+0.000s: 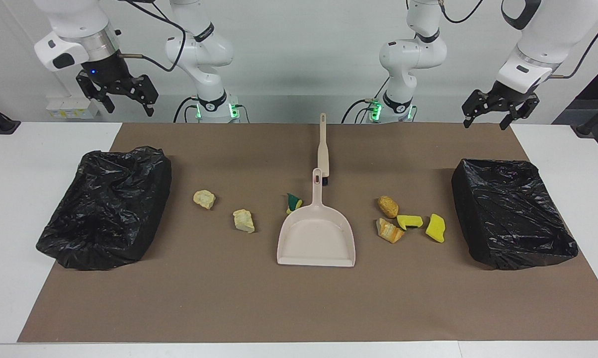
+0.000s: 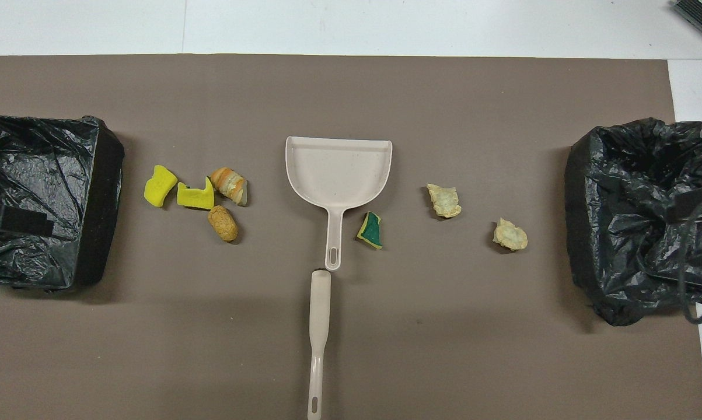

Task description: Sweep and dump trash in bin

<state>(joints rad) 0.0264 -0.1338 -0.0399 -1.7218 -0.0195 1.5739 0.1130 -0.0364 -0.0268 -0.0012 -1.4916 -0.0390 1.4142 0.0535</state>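
Note:
The beige dustpan (image 2: pixel 338 168) will hold the swept lumps in when I carry it, because it has a raised rim (image 2: pixel 306 196) behind its straight front edge.
A beige dustpan (image 1: pixel 316 238) (image 2: pixel 339 172) lies flat mid-mat, its handle pointing toward the robots. A beige brush (image 1: pixel 323 149) (image 2: pixel 318 332) lies in line with that handle, nearer to the robots. Several trash lumps are scattered beside the pan: two pale chunks (image 1: pixel 204 199) (image 1: pixel 243 220), a green-backed sponge bit (image 1: pixel 294 203) (image 2: pixel 372 230), bread-like pieces (image 1: pixel 387 206) (image 1: pixel 389 230) and yellow sponge bits (image 1: pixel 409 222) (image 1: pixel 435 227). My right gripper (image 1: pixel 129 107) and left gripper (image 1: pixel 492 118) hang open and empty, high over the bins at their own ends.
Two bins lined with black bags stand on the brown mat (image 1: pixel 299 298): one (image 1: pixel 107 214) (image 2: pixel 642 216) at the right arm's end, one (image 1: pixel 512 214) (image 2: pixel 41 198) at the left arm's end. White table surface (image 1: pixel 10 223) borders the mat.

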